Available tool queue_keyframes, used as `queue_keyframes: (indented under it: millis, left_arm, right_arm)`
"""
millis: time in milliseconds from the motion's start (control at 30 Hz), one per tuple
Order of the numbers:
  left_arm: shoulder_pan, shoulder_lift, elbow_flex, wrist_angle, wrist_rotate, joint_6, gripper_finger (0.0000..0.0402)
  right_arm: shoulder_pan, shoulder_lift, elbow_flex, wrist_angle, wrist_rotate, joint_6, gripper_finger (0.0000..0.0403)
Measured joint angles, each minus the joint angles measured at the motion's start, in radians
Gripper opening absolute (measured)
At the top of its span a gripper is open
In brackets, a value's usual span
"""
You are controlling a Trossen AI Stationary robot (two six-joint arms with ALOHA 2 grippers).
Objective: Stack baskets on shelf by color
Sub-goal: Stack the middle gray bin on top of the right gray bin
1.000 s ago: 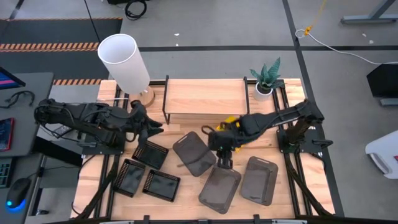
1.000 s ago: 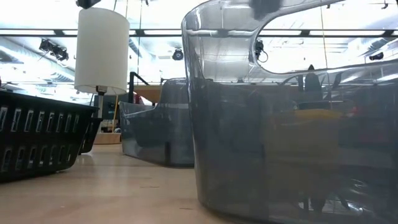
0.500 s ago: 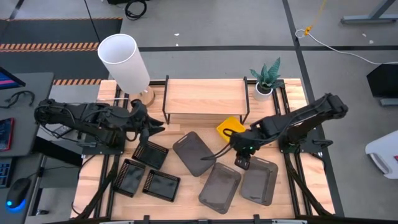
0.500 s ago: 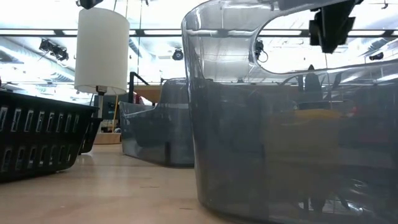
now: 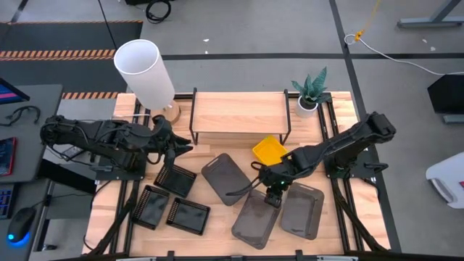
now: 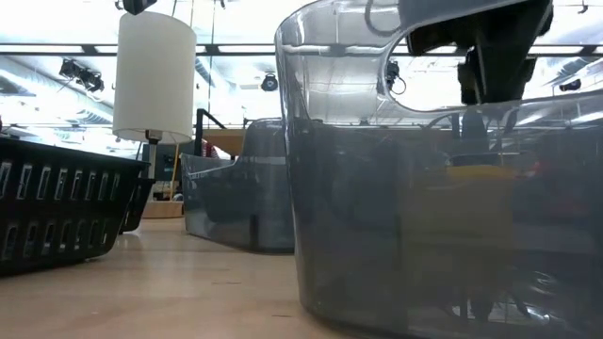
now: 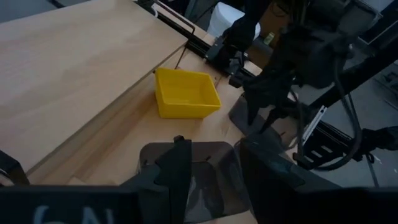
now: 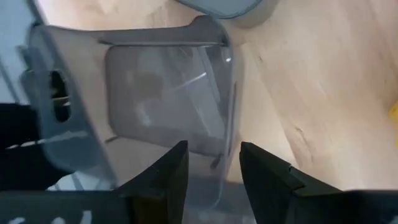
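Note:
My right gripper should keep going down, with the front grey basket's rim (image 8: 231, 118) between its open fingers, until the basket has those fingers on both sides of its side (image 8: 225, 158), and then close.
Three dark grey baskets lie on the table: one (image 5: 226, 177) in the middle, one (image 5: 257, 220) near the front edge, one (image 5: 302, 210) to its right. Three black mesh baskets (image 5: 176, 180) lie at front left. A yellow basket (image 5: 270, 150) rests on the tabletop by the right leg of the shelf (image 5: 238, 112). My right gripper (image 5: 272, 194) (image 8: 212, 171) is open and hovers over the far right corner of the front grey basket (image 8: 168, 99). My left gripper (image 5: 177, 148) (image 7: 214, 174) is open and waits left of the shelf.
A white lamp (image 5: 145, 72) stands at the shelf's left end and a potted plant (image 5: 312, 90) at its right end. In the low view the front grey basket (image 6: 424, 235) fills the foreground, with a black basket (image 6: 57, 207) at left.
My right gripper has left the spot beside the yellow basket. It swung toward the table's near right, then back left and down over the front grey basket. The yellow basket now shows uncovered. The left arm has kept still.

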Motion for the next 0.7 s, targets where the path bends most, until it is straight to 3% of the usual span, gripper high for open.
queue_keyframes:
  millis: [500, 700]
  left_arm:
    - [0.0, 0.0, 0.0, -0.002, 0.001, 0.003, 0.0142]
    - [0.0, 0.0, 0.0, -0.002, 0.001, 0.002, 0.0142]
  right_arm:
    - [0.022, 0.103, -0.001, 0.061, 0.159, -0.084, 0.0149]
    - [0.022, 0.147, -0.008, 0.075, 0.167, -0.157, 0.0149]
